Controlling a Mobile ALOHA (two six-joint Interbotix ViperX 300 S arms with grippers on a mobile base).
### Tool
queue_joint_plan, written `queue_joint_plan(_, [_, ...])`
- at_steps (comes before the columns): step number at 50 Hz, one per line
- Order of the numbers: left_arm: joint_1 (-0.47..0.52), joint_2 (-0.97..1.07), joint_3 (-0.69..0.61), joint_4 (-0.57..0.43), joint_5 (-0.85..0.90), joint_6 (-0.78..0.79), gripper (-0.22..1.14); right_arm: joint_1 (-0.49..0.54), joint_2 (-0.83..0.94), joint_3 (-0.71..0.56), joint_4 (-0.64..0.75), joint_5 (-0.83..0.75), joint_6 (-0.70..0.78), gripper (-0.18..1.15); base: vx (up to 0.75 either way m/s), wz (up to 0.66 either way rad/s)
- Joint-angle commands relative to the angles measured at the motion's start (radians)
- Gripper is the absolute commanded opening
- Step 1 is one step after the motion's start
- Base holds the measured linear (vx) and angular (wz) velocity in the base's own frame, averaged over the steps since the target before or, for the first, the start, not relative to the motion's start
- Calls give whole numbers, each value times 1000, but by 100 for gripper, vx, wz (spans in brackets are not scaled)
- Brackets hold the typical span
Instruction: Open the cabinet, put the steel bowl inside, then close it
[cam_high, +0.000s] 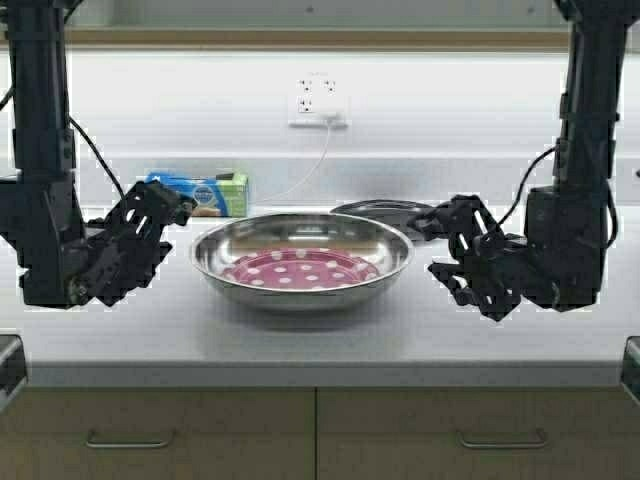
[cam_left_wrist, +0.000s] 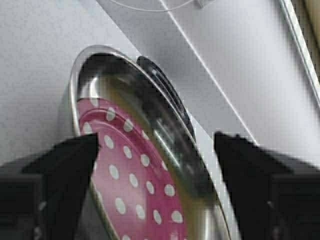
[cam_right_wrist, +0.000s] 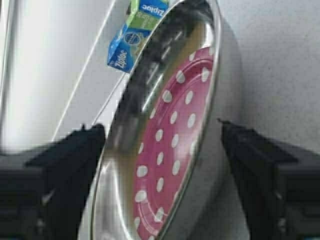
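Note:
The flat dark plate (cam_high: 384, 207) shows a little behind the steel bowl's rim (cam_high: 384, 226), so the plate will stay empty on the counter when I lift the bowl.
The steel bowl (cam_high: 300, 262) sits upright on the white counter (cam_high: 320, 340), centred between my arms; a red plate with white dots lies inside it. My left gripper (cam_high: 165, 228) is open just left of the bowl's rim, not touching it. My right gripper (cam_high: 432, 248) is open just right of the rim, also apart from it. In the left wrist view the bowl (cam_left_wrist: 145, 160) fills the space beyond the open gripper (cam_left_wrist: 156, 142). It does the same in the right wrist view (cam_right_wrist: 175, 125), beyond that open gripper (cam_right_wrist: 162, 127). Of the upper cabinet only a tan lower edge (cam_high: 300, 38) shows; its doors and handles are out of view.
A blue and green Ziploc box (cam_high: 200, 193) stands against the wall behind the left gripper and shows in the right wrist view (cam_right_wrist: 135, 35). A flat dark round plate (cam_high: 385, 210) lies behind the bowl's right side. A wall outlet (cam_high: 318, 105) has a white cable. Under-counter drawers (cam_high: 130, 440) are below.

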Motion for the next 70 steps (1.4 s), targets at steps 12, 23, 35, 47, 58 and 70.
queue_joint_plan(12, [2, 71, -210, -6, 120, -58, 100, -35, 81, -163, -15, 23, 66, 101, 8, 2])
queue_joint_plan(23, [5, 107, -316, -5, 176, -80, 100, -43, 104, -258, -58, 80, 98, 101, 4, 2])
queue_joint_plan(35, [5, 124, -345, -6, 198, -127, 100, -44, 110, -282, -72, 101, 130, 101, 2, 1])
queue_joint_plan(47, [5, 130, -339, -11, 206, -127, 100, -46, 127, -272, -71, 101, 135, 93, 1, 1])
queue_joint_plan(58, [5, 130, -330, -11, 222, -130, 96, -44, 126, -270, -72, 101, 132, 37, 0, 0])
queue_joint_plan(70, [5, 127, -310, -12, 227, -130, 15, -46, 127, -270, -74, 60, 137, 4, 0, 0])
